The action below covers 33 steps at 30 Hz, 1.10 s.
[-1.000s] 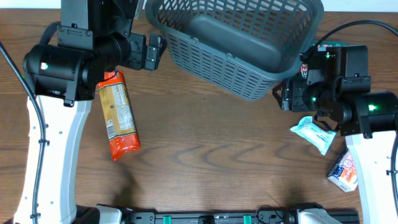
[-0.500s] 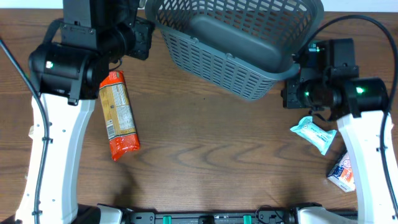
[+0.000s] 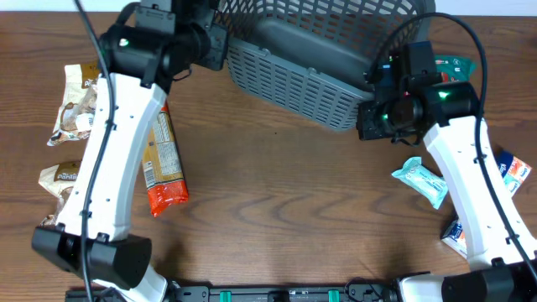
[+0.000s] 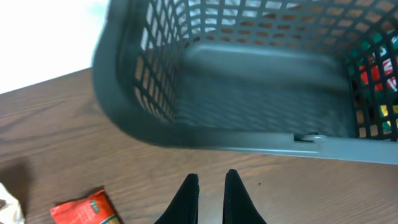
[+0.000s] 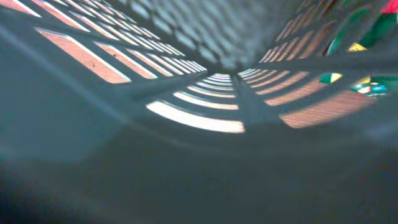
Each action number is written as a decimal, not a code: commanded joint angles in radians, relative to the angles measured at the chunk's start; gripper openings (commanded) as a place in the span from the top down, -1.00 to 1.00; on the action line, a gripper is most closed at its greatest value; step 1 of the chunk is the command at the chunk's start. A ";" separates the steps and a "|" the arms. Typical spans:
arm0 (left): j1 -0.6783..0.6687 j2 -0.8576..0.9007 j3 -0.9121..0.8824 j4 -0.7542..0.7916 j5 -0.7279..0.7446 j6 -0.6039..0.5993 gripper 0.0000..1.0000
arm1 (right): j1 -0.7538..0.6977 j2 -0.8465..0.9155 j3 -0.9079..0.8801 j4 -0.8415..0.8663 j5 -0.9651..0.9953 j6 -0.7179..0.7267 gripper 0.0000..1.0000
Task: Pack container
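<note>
The container is crooked and its near side slants away. My right gripper should therefore keep the container's corner still while my left gripper pulls the container's far end closer.
The container, a dark grey lattice basket, sits tilted at the back centre of the table. In the left wrist view its near rim and floor fill the upper half. My left gripper is at the basket's left corner. Its fingers are slightly apart over bare wood, nothing between them, a little short of the rim. My right gripper is against the basket's front right corner. The right wrist view shows only the lattice wall pressed close, and the fingers are hidden.
An orange-red snack packet lies left of centre, its far end beneath my left forearm. Brown packets lie at the far left. A light blue packet, a blue-white one and a red-white one lie at the right.
Both grippers have partly closed. The left arm swung toward the back, uncovering the brown packets. The right gripper moved left onto the basket's corner, and the basket shifted slightly backward.
</note>
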 commanded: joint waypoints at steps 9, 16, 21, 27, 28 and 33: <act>-0.018 0.018 0.018 0.070 0.007 0.026 0.89 | 0.009 0.003 0.016 0.006 -0.004 -0.002 0.98; -0.019 0.040 0.018 0.090 0.007 0.035 0.89 | 0.009 0.003 0.016 0.006 -0.004 -0.002 0.97; -0.019 0.055 0.018 0.089 0.006 0.069 0.89 | 0.009 0.003 0.016 0.005 -0.004 -0.002 0.97; -0.021 0.079 0.018 0.091 0.006 0.127 0.89 | 0.009 0.003 0.016 0.006 -0.004 -0.003 0.97; -0.021 0.085 0.018 0.092 0.007 0.134 0.89 | 0.009 0.003 0.016 0.005 -0.004 -0.003 0.97; -0.021 0.113 0.018 0.106 0.007 0.141 0.89 | 0.009 0.003 0.016 0.005 -0.004 -0.003 0.97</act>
